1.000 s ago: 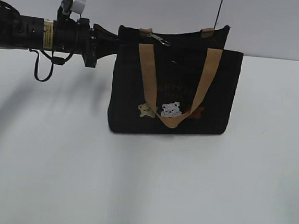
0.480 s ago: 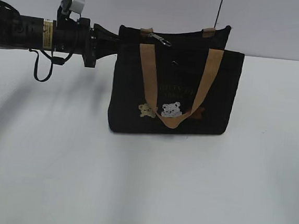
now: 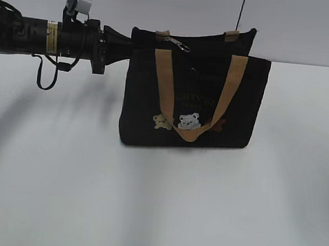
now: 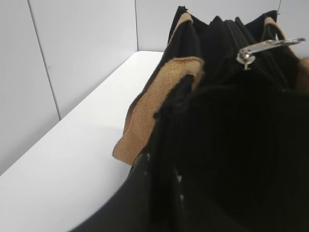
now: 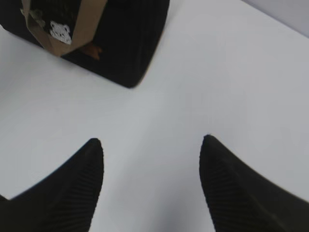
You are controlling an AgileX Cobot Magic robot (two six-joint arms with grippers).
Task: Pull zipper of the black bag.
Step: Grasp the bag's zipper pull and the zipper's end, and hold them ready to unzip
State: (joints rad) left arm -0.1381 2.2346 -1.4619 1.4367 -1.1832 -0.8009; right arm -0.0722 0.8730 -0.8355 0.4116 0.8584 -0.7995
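The robot's left gripper is pinching the bag's top corner [image 3: 136,43], so the silvery zipper [image 3: 178,44] next to it will slide across to the bag's far end when the robot pulls.
The black bag [image 3: 143,98] stands upright on the white table, with tan handles and small bears on its front. The zipper [image 3: 177,42], a silvery pull tab, lies on the top edge near the bag's left end. It also shows in the left wrist view [image 4: 263,47]. My left gripper [image 3: 127,46] reaches in level from the left and is shut on the fabric of the bag's top left corner [image 4: 231,145]. Its fingers [image 4: 164,193] merge with the black cloth. My right gripper [image 5: 152,145] is open and empty above the table, near the bag's lower right corner [image 5: 130,43].
The white table [image 3: 146,202] stretches in front of and beside the bag. A pale wall runs close behind the bag [image 4: 82,58]. The right arm is out of the exterior view.
The bag has shifted slightly to the right with the left gripper on its corner. The zipper pull has moved along with it.
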